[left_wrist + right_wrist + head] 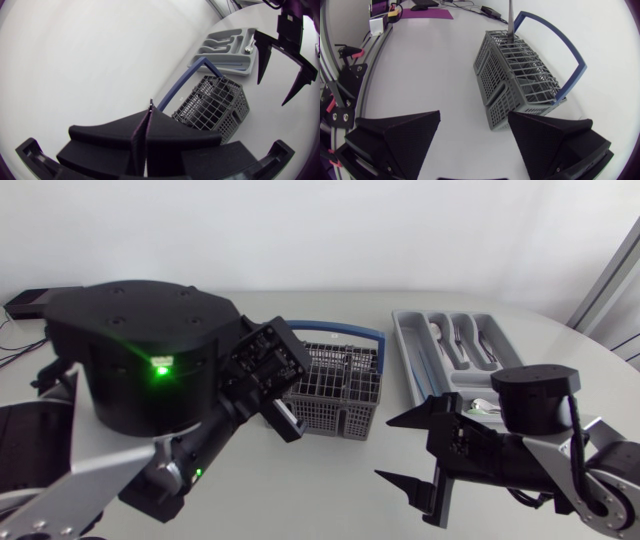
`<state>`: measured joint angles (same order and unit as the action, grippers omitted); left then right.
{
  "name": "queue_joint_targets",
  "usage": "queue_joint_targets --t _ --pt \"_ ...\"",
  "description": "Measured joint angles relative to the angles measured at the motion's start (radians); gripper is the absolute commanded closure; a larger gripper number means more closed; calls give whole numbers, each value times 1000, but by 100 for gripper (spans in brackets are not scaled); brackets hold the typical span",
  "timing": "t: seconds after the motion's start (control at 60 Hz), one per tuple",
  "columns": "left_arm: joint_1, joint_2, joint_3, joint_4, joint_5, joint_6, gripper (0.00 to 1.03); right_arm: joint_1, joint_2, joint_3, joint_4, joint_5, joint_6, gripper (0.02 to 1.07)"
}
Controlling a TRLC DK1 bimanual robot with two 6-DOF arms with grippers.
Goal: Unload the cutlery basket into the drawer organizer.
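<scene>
The thin silvery piece (511,21) is the only thing that rises above the basket's open grid (338,390). I should expect the basket to be empty when I lift the piece out.
The grey mesh cutlery basket (340,385) (215,102) (520,70) with a blue handle stands mid-table. My left gripper (285,418) (150,107) hangs over the basket's left end, fingers pressed together on a thin metal cutlery piece (510,17). That piece rises straight up from the basket's far end in the right wrist view, and only a sliver pokes past the fingertips in the left wrist view. The grey drawer organizer (410,350) (220,60) lies at the back right with several pieces of cutlery (455,340) in it. My right gripper (400,452) (272,92) (474,116) stands wide open and empty, right of the basket.
A spoon (485,405) (248,48) lies in the organizer's near compartment, close behind my right wrist. A flat black device (25,302) sits at the table's back left corner. White tabletop shows in front of the basket.
</scene>
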<state>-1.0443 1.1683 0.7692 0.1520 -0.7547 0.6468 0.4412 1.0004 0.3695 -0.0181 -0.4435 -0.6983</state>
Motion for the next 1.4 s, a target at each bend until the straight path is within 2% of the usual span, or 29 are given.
queue_joint_targets --t 0.283,0.6,0.683,0.717,0.733,0.783,0.85,0.933,1.133,1.4 --pt "-46 -19 -116 185 -58 73 90 93 135 181 -5 4 140 10" --pt "-48 -56 -159 243 -60 72 90 161 251 247 9 15 188 10" --pt "-51 -62 -167 250 -63 71 90 167 275 258 38 22 190 19" --pt "-52 -63 -169 251 -63 69 90 169 286 267 46 22 190 28" --pt "-52 -63 -169 250 -63 69 90 169 294 278 49 22 190 38" --pt "-52 -63 -169 251 -63 69 90 171 305 293 60 22 190 58" --pt "-52 -63 -169 251 -63 69 90 174 315 308 92 22 190 81" --pt "-53 -63 -169 251 -63 69 90 175 341 324 132 22 190 102" --pt "-59 -63 -171 259 -66 69 90 178 435 343 251 31 190 102" --pt "-62 -63 -182 273 -67 69 90 179 542 387 315 71 174 102"
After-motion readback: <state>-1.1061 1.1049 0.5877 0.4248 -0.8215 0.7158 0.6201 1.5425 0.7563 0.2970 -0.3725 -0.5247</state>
